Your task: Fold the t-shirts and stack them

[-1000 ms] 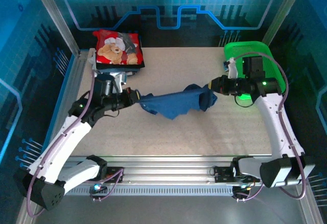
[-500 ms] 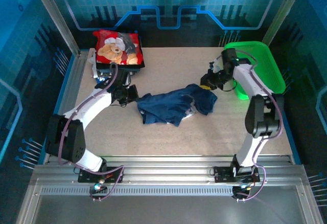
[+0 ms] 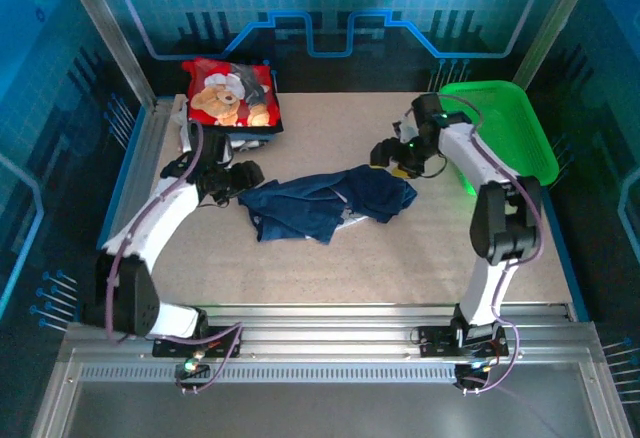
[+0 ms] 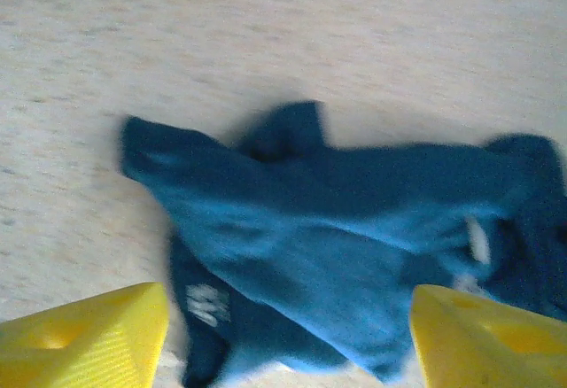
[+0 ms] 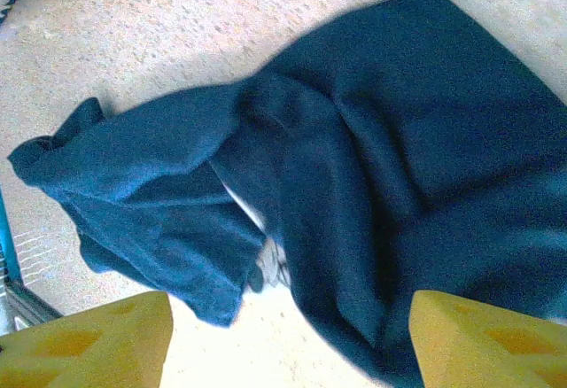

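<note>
A bit of white print (image 3: 352, 218) shows between the folds. The navy blue t-shirt (image 3: 302, 208) will show a plain navy side on top once I spread it out.
A navy blue t-shirt (image 3: 325, 201) lies crumpled on the table's middle, with a bit of white print showing. The same navy shirt (image 4: 345, 228) spreads below my left wrist camera and, as dark folds (image 5: 372, 193), below my right one. My left gripper (image 3: 245, 174) hovers at the shirt's left end, open, its yellow fingers (image 4: 84, 335) wide apart above the cloth. My right gripper (image 3: 385, 153) hangs at the shirt's right end, also open, yellow fingertips (image 5: 483, 339) spread with nothing between them. A folded red teddy-bear t-shirt (image 3: 232, 95) lies at the back left.
A green mesh basket (image 3: 500, 128) stands at the back right corner, just behind the right arm. Metal rails (image 3: 330, 333) run along the near edge. Bare table surface (image 3: 350, 268) lies in front of the navy shirt.
Both grippers have let go of the navy shirt, which was stretched between them and now lies slack on the table. Both arms have drawn back and swung leftwards.
</note>
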Action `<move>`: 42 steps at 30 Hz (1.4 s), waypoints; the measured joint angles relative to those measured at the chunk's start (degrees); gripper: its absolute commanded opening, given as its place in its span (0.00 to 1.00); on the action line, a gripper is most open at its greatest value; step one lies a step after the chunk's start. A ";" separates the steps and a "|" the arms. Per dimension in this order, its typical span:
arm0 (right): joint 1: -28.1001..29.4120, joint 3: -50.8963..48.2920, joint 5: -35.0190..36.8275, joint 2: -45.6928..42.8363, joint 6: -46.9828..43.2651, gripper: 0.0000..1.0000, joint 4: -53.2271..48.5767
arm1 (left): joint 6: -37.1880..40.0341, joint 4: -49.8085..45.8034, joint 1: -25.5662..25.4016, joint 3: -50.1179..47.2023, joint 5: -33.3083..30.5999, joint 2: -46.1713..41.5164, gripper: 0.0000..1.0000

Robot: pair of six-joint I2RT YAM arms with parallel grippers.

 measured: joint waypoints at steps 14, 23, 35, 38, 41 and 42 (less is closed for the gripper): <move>-10.78 -21.68 -1.09 -13.73 -0.11 0.79 3.21 | -23.61 4.87 -25.09 -8.09 7.87 3.61 0.72; -10.80 -20.24 -1.88 -10.40 -0.20 0.78 5.33 | -24.92 4.68 -29.14 3.91 7.43 22.23 0.63; -12.24 -21.73 -3.43 -10.38 -0.79 0.77 6.93 | -24.70 0.00 -29.24 11.69 1.46 34.69 0.10; -12.13 -23.85 -4.31 -10.38 -0.68 0.76 7.74 | -23.74 -1.22 -29.24 13.33 -0.24 35.78 0.00; -10.73 -25.03 -4.37 -10.27 -0.31 0.75 7.78 | -22.43 -1.36 -29.29 13.49 -1.84 35.71 0.00; -9.97 -25.09 -4.35 -10.10 -0.09 0.75 8.17 | -22.18 -1.29 -29.33 13.35 -2.32 35.45 0.00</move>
